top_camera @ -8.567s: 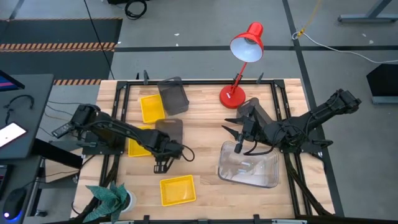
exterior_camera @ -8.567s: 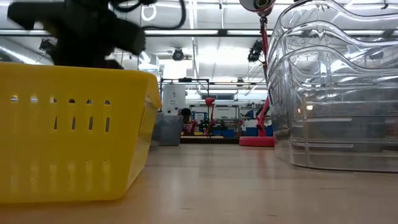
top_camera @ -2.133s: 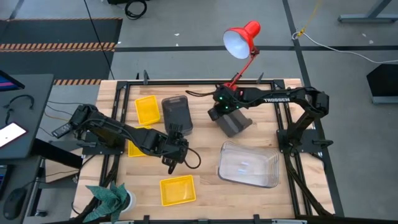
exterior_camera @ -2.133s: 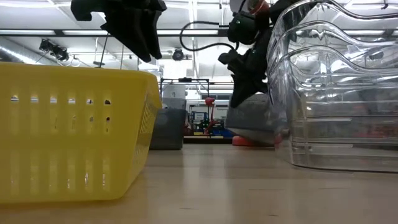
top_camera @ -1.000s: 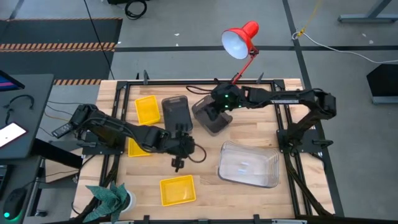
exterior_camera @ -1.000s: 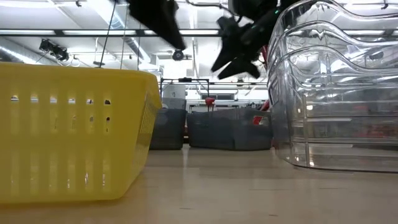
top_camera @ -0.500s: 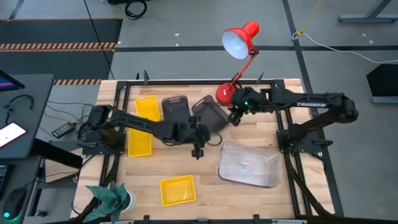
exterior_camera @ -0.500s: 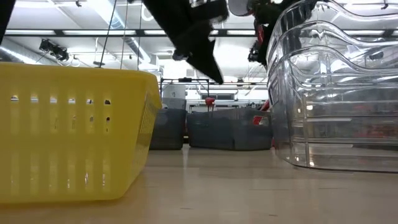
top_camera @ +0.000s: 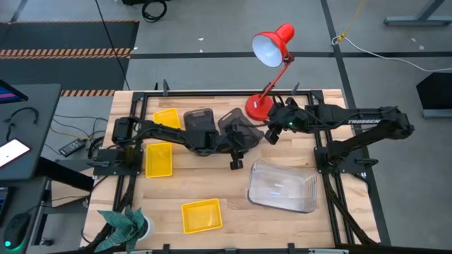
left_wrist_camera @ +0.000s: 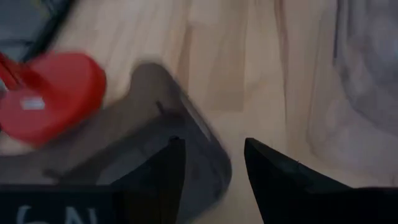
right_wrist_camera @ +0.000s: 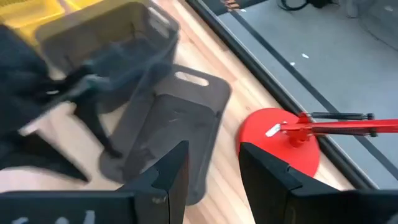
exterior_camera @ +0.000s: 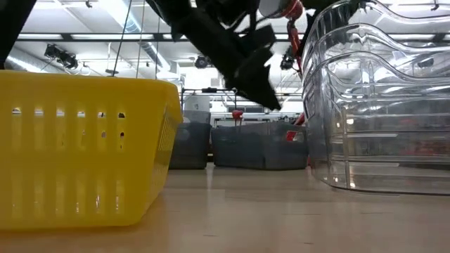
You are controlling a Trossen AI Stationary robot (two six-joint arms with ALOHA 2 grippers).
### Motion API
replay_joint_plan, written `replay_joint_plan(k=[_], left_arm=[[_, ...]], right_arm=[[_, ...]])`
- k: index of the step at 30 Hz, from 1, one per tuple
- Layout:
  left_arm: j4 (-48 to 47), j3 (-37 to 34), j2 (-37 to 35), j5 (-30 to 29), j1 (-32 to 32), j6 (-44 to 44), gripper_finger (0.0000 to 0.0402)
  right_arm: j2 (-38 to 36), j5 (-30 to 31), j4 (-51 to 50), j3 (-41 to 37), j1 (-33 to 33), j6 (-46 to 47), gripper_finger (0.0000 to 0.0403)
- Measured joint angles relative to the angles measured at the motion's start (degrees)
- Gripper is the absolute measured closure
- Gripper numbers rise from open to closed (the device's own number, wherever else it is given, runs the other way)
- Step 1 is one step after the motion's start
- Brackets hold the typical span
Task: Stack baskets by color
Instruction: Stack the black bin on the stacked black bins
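The straight grey basket (top_camera: 199,118) is on the left gripper's side, so the robot's left gripper should grab the crooked grey basket by its near corner (left_wrist_camera: 214,171) and nest it there.
Two dark grey baskets stand at the far middle of the table. One (top_camera: 200,127) is straight; the other (top_camera: 241,131) sits askew on its bottom beside the red lamp's base. My left gripper (top_camera: 235,164) is open over that askew basket's near corner (left_wrist_camera: 186,124), its fingers slanting down. My right gripper (top_camera: 270,137) hangs open to the basket's right, above the table, with the basket (right_wrist_camera: 174,130) ahead of it. Yellow baskets lie at the far left (top_camera: 167,118), the left (top_camera: 157,159) and the near middle (top_camera: 201,215). A clear basket (top_camera: 282,187) sits at the near right.
The red desk lamp stands with its base (top_camera: 258,107) right behind the askew grey basket, and its shade leans over the table's far edge. A dark frame (top_camera: 141,106) runs along the table's far and side edges. Bare wood lies between the grey baskets and the clear one.
My left gripper has swept from the table's near middle toward the right and far side and come down at the askew grey basket's near corner. My right gripper has drawn back from above that basket toward the table's right edge, rising and rolling. The basket stays on the table.
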Motion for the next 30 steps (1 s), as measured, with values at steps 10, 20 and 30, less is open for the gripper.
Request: replay_joint_plan(k=[10,20,30], left_arm=[[2.41,-0.21,4.35,0.87,-0.07,-0.39,0.023],[-0.99,-0.03,4.63,0.82,0.69,1.56,0.0242],[-9.0,-0.08,3.33,6.09,2.09,3.68,0.0359]], right_arm=[[-0.2,4.55,3.14,-2.36,8.4,5.66,0.026],[-0.16,7.17,7.36,-7.47,16.06,15.1,0.026],[-0.1,14.68,9.65,-8.9,23.2,19.55,0.026]])
